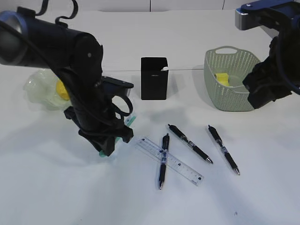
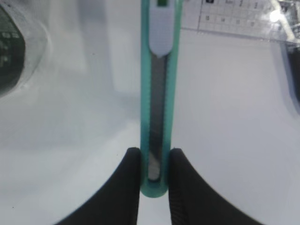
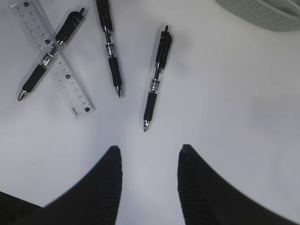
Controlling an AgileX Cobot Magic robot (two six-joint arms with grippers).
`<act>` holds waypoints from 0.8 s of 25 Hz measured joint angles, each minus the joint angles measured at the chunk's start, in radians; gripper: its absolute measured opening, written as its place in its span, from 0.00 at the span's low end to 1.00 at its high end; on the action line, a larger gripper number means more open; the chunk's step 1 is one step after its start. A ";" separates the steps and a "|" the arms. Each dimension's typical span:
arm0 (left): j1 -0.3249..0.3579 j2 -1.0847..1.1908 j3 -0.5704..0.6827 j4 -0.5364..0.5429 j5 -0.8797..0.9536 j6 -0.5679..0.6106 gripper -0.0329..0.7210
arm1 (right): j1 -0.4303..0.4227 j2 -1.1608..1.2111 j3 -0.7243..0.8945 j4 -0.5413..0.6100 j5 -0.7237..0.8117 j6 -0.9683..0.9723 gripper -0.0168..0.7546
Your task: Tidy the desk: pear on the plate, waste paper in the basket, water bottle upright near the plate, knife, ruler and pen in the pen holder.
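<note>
The knife is held by its tail end point(image 2: 153, 188) in my left gripper. I should lift it and pass the knife's free far end point(image 1: 131, 120) to my right gripper before the pen holder.
My left gripper point(image 2: 154, 157) is shut on the tail end of the teal knife point(image 2: 159, 93), low over the white desk point(image 1: 56, 187); bits of the knife point(image 1: 129, 121) show beside the arm in the exterior view. The pear point(image 1: 62, 91) lies on the pale green plate point(image 1: 35, 86). The waste paper point(image 1: 221, 78) is in the basket point(image 1: 232, 93). The ruler point(image 1: 169, 160) lies over one pen point(image 1: 163, 161), with two more pens point(image 1: 190, 143) point(image 1: 223, 149) to its right. The pen holder point(image 1: 154, 78) stands at the back. The water bottle's green label point(image 2: 8, 47) shows at the left edge of the left wrist view. My right gripper point(image 3: 147, 154) is open and empty above the desk.
The right arm point(image 1: 267, 84) hangs beside the basket's right side. The ruler point(image 3: 54, 61), the pens point(image 3: 157, 70) and the basket's rim point(image 3: 262, 14) also show in the right wrist view. The left arm hides the bottle in the exterior view.
</note>
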State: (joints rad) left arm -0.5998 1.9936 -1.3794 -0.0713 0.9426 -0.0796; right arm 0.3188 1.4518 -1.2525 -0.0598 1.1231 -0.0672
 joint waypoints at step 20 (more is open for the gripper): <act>-0.066 -0.337 0.260 0.008 -0.240 0.000 0.17 | 0.000 0.000 0.000 0.099 -0.126 0.000 0.41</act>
State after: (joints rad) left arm -0.6661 1.6570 -1.1199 -0.0630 0.7023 -0.0796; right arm 0.3188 1.4518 -1.2525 0.0391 0.9969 -0.0672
